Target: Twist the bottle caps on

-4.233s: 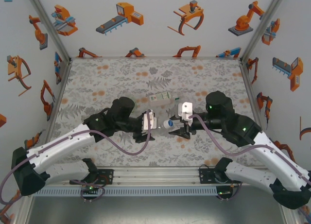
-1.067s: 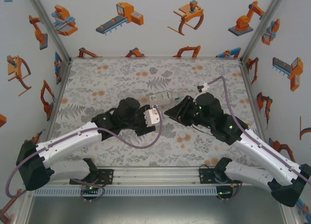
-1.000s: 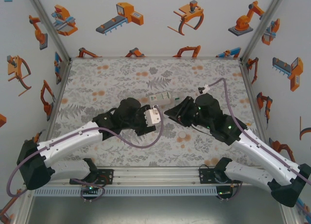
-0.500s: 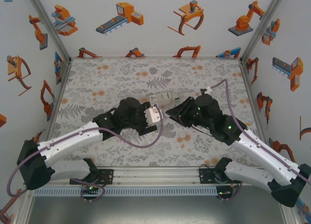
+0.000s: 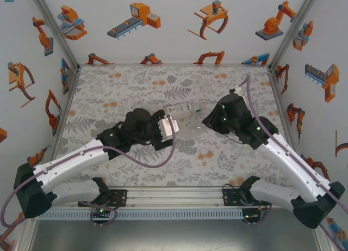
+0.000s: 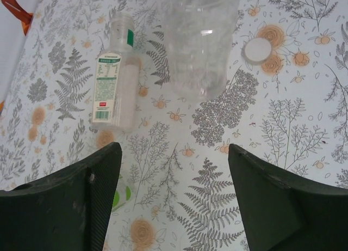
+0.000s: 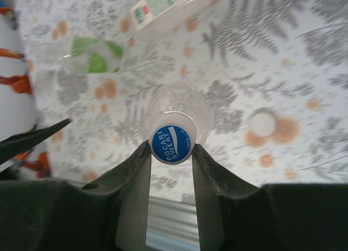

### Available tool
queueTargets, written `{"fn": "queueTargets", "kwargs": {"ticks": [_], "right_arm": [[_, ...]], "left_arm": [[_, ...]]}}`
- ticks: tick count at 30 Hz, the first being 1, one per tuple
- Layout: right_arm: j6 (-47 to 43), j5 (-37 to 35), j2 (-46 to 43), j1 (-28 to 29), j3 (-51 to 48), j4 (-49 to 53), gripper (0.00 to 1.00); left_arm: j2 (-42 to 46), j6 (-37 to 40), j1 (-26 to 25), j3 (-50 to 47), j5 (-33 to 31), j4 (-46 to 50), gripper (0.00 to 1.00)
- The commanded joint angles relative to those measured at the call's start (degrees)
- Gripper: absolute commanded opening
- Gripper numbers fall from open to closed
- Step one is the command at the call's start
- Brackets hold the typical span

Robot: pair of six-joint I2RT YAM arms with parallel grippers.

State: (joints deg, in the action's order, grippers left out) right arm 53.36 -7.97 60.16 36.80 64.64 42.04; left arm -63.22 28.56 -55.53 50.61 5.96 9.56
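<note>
The clear bottle hangs upright by its blue cap (image 7: 172,144). My right gripper keeps carrying it to the open cloth at the back (image 5: 219,91) until it stands.
My right gripper (image 7: 172,146) is shut on a blue-topped bottle cap (image 7: 173,136) that sits on the neck of a clear bottle (image 7: 179,105); the bottle hangs from the cap above the table. My left gripper (image 6: 174,153) is open, nothing between its fingers, and the same clear bottle (image 6: 198,38) lies beyond its tips. A labelled bottle (image 6: 114,82) lies on its side to the left. A green-tinted bottle (image 7: 89,55) lies near it, half hidden by my left finger in the left wrist view. A loose white cap (image 5: 205,152) rests on the cloth.
The table carries a fern-and-flower patterned cloth (image 5: 109,93). Printed walls close it in at the back and both sides. A metal rail (image 5: 174,199) runs along the near edge between the arm bases.
My left gripper has opened, let go of the clear bottle and drawn back a little. My right gripper has carried the bottle by its cap to the right.
</note>
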Motion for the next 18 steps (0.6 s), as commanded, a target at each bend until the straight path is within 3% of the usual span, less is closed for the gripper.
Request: {"fn": "queueTargets", "kwargs": {"ticks": [1, 10, 18], "right_arm": [[-11.7, -1.8, 2.1, -4.1, 3.1, 3.0, 0.0], [-28.3, -0.1, 14.8, -14.2, 12.0, 2.3, 0.0], [-34.9, 0.7, 25.2, -20.4, 17.7, -4.4, 0.0]], "left_arm": [[2.5, -2.0, -0.2, 0.1, -1.3, 0.7, 0.73], [5.7, -11.0, 0.1, -0.7, -9.0, 1.5, 0.74], [8.5, -22.0, 0.2, -0.9, -11.9, 5.6, 0.74]]}}
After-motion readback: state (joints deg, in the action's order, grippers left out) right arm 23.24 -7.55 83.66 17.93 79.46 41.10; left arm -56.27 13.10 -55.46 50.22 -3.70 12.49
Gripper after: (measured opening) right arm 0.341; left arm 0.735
